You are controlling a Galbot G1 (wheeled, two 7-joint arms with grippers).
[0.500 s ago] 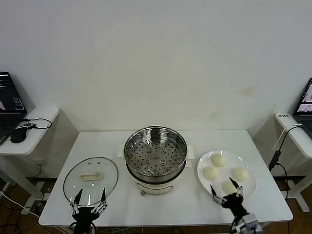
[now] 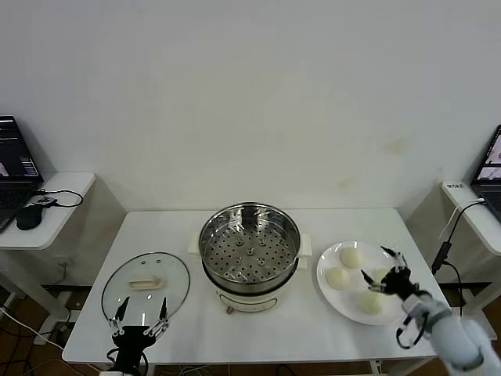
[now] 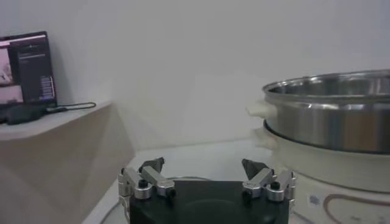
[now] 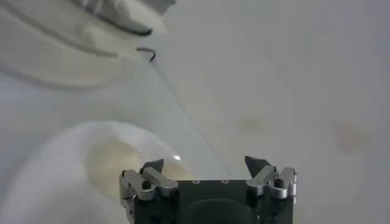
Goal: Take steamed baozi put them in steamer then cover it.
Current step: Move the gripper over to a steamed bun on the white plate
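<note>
I expect the farthest baozi on the plate [image 2: 351, 258] to come loose alone when I lift it, leaving its neighbours behind, since each baozi has its own round edge [image 2: 344, 268].
The steamer [image 2: 249, 249], a shiny steel pot with a perforated tray on a white base, stands uncovered mid-table; its wall [image 3: 341, 115] also fills part of the left wrist view. The cover [image 2: 145, 283], a glass lid with a cream handle, lies flat to its left. Several baozi [image 2: 351, 256] rest on a white plate [image 2: 329, 294]. My right gripper [image 2: 374, 262] hovers open over the plate's right side, partly hiding one bun. In the right wrist view, a baozi [image 4: 113, 161] lies just off the open right gripper [image 4: 205, 162]. My left gripper [image 2: 143, 305] [image 3: 203, 163] waits open at the cover's near edge.
White side tables flank the work table, with a laptop [image 2: 16, 160] [image 3: 24, 67] and mouse [image 2: 30, 217] on the left one and another laptop [image 2: 491, 168] on the right. A cable [image 2: 446, 243] hangs past the table's right edge.
My right gripper has swung from the table's front edge up and to the right, over the plate's right side. The left gripper has hardly shifted.
</note>
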